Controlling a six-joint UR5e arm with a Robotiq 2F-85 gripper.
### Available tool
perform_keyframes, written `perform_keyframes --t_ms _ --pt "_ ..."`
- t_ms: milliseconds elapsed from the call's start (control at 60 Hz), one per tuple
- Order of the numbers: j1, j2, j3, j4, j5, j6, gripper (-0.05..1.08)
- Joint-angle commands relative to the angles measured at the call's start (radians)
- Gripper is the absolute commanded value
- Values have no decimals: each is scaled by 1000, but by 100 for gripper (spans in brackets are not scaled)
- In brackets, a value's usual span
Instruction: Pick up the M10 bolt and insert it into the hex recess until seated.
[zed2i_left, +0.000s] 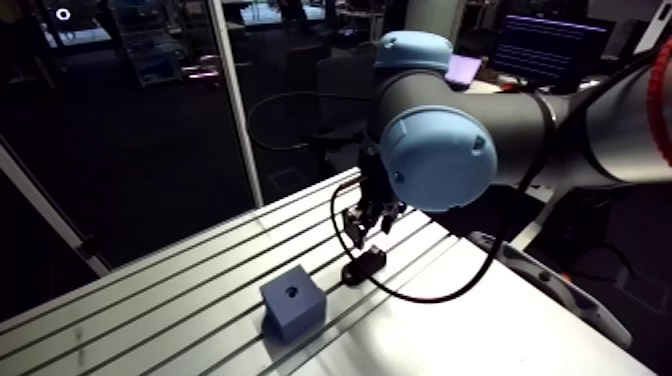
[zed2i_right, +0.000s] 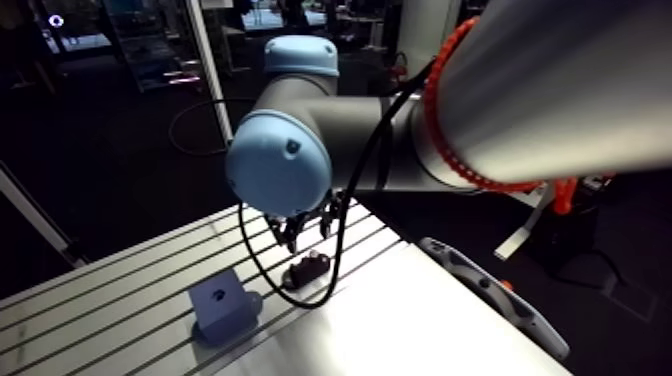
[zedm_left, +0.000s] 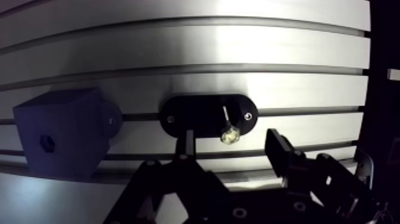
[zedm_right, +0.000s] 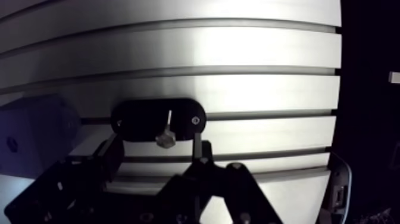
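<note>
The black holder shows screws (zedm_left: 248, 116) at both ends, so the bolt (zedm_left: 230, 136) will come loose and the holder will stay in place when I lift the bolt.
A small metal bolt (zedm_left: 228, 134) stands in a black oval holder (zedm_left: 196, 116) on the slotted aluminium table (zedm_left: 238, 53), its hex head toward the camera. A blue cube (zedm_left: 59, 140) with a hex recess (zedm_left: 46, 143) in one face sits just beside the holder. In the wrist view my gripper (zedm_left: 234, 146) hangs above the holder, open, and the bolt head shows in the gap between the two fingers without touching either. In the arm view the gripper (zed2i_left: 366, 225) hovers a little above the holder (zed2i_left: 363, 266), with the cube (zed2i_left: 292, 303) nearer the table's front.
The table's edge runs close to one side of the gripper, beyond the holder (zedm_left: 364, 89). A grey teach pendant hangs along the table's right side in the arm view. A black cable (zed2i_left: 440, 290) loops down near the holder.
</note>
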Motion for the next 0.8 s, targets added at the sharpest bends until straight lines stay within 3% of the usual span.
perform_keyframes --t_ms 17,800 --pt "-3 11 1 -4 0 1 32" --pt "-3 26 17 -32 -2 2 37"
